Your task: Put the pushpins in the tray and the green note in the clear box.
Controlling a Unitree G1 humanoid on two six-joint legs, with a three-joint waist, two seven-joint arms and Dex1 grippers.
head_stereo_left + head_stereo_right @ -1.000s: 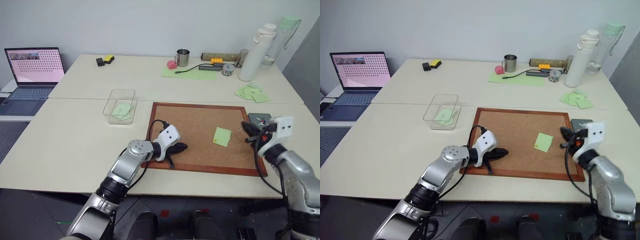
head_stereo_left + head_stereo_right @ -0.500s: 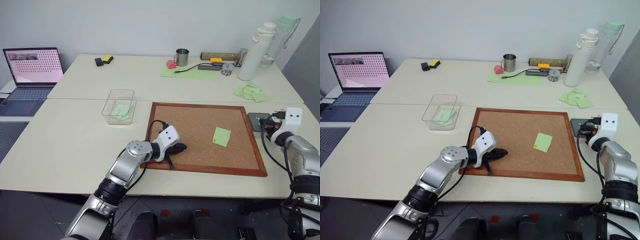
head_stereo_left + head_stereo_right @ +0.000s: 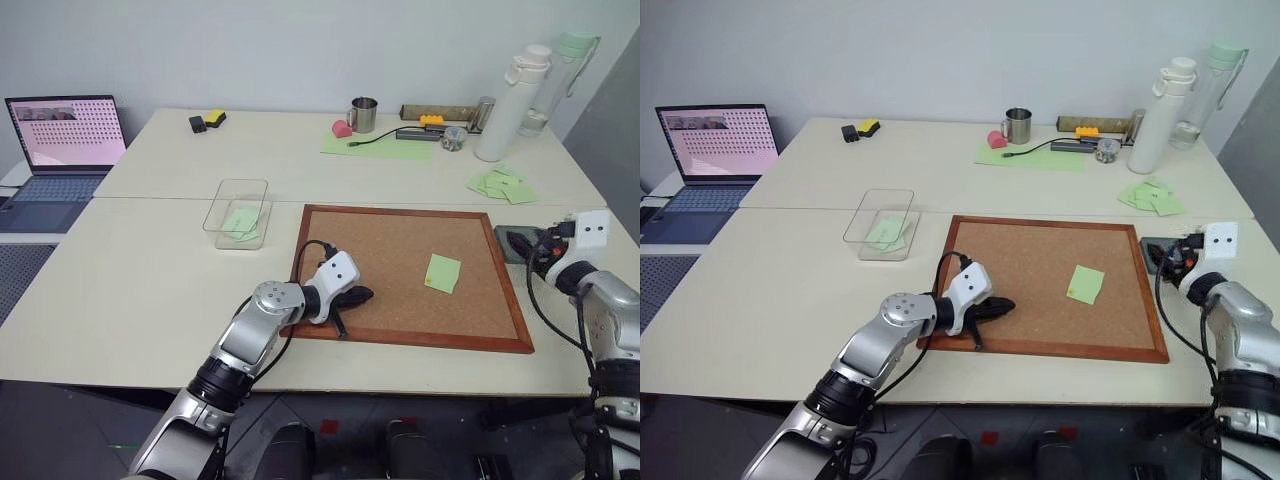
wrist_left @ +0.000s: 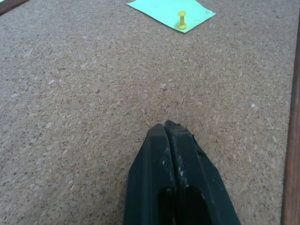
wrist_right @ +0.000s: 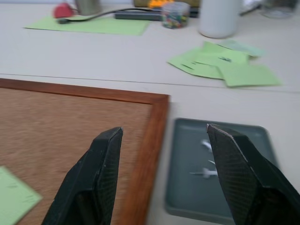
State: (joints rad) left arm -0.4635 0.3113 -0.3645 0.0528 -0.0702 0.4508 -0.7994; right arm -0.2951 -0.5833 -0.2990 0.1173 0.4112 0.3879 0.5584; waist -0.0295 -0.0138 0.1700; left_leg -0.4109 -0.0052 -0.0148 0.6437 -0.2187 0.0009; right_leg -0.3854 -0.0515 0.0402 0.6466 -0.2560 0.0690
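The green note (image 3: 442,274) should stay flat and stick out from my gripper when I carry it to the clear box, because its edges (image 3: 457,277) are straight and uncurled.
The green note (image 3: 443,272) lies on the right half of the corkboard (image 3: 400,240), pinned by a yellow pushpin (image 4: 182,19). My left gripper (image 3: 360,295) rests shut on the cork near the board's left edge, its tips (image 4: 167,126) well short of the note. The dark-grey tray (image 5: 185,187) sits just off the board's right edge with several pushpins (image 5: 206,173) in it. My right gripper (image 5: 164,129) hovers open over the tray's near side, nothing between its fingers. The clear box (image 3: 240,212) stands left of the board with green notes inside.
A heap of green notes (image 3: 503,185) lies behind the tray. At the back stand a white bottle (image 3: 505,105), a mug (image 3: 365,115), a jar of pins (image 3: 455,138) and a large green sheet (image 3: 378,146). A laptop (image 3: 65,140) sits far left.
My right gripper has swung off the corkboard's right edge to above the tray, and its fingers have opened. The left arm has stayed still.
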